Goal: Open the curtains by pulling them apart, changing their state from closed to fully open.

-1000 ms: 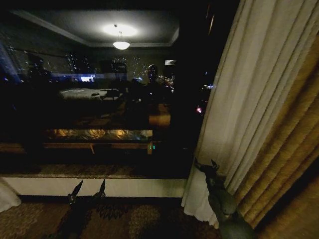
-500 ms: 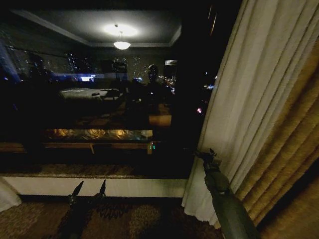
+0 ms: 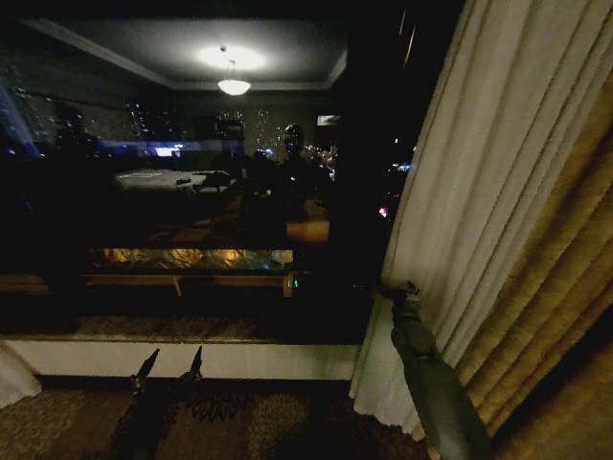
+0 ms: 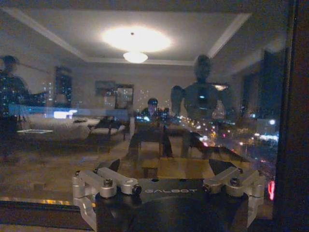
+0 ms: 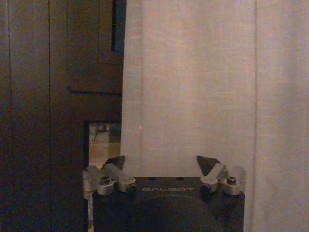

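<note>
I expect the fabric to crease into slanting folds when I pull it aside, because the cream sheer panel's inner edge hangs loose and nearly smooth.
The right curtain hangs as a cream sheer panel at the right of the window, bunched beside a golden drape. A small white corner of the left curtain shows at the lower left edge. My right gripper is raised to the right curtain's inner edge. In the right wrist view it is open, with the curtain fabric hanging just ahead of its spread fingertips. My left gripper stays low in front of the window sill, open, and it faces the dark glass.
The bared window glass reflects the room and a ceiling lamp. A dark window post stands just left of the right curtain. The thick golden drape hangs at the far right. A white sill runs above patterned carpet.
My right arm has lifted and reached forward, bringing its gripper up to the right curtain's inner edge. The left arm has stayed where it was.
</note>
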